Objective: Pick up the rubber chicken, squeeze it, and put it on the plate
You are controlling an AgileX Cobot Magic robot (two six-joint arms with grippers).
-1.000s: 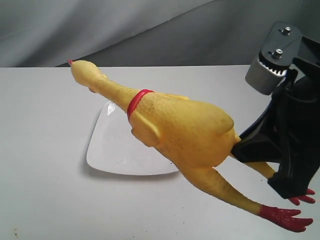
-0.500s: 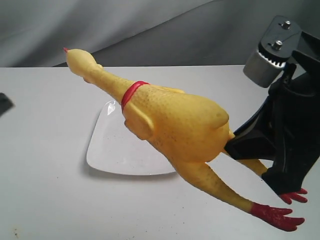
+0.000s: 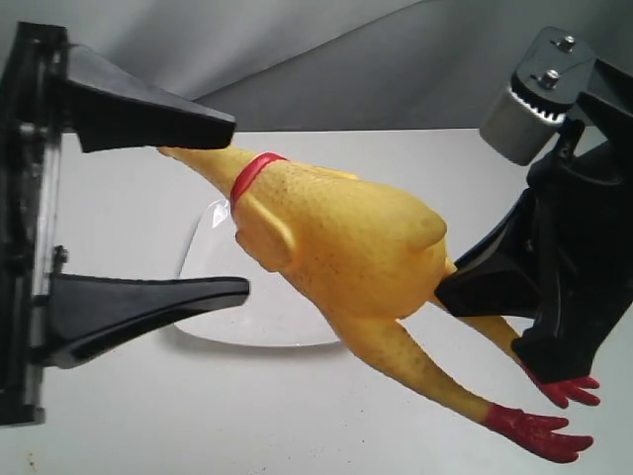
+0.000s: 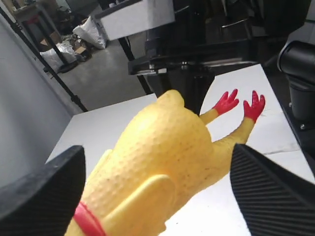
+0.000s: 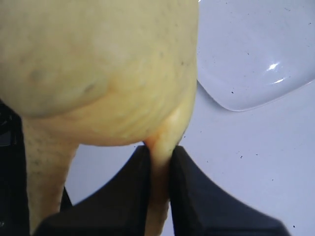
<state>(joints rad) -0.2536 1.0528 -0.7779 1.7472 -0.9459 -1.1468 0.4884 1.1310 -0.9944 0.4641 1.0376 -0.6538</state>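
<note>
My left gripper should wait to squeeze, since its open fingers only go around the rubber chicken's neck and red band. I should move them further over its body first.
The rubber chicken hangs in the air above the plate, head toward the left, red feet low at the right. My right gripper is shut on one of its legs just below the body. My left gripper stands wide open around the neck and red band; its upper finger hides the head. In the left wrist view the yellow body lies between the two black fingers without touching them.
The white table carries only the white square plate. Grey cloth hangs behind it. The right arm's black body fills the right side.
My left gripper has come in from the left, open, and now brackets the chicken's neck. The chicken has shifted slightly left and lower at the head, still held by its leg.
</note>
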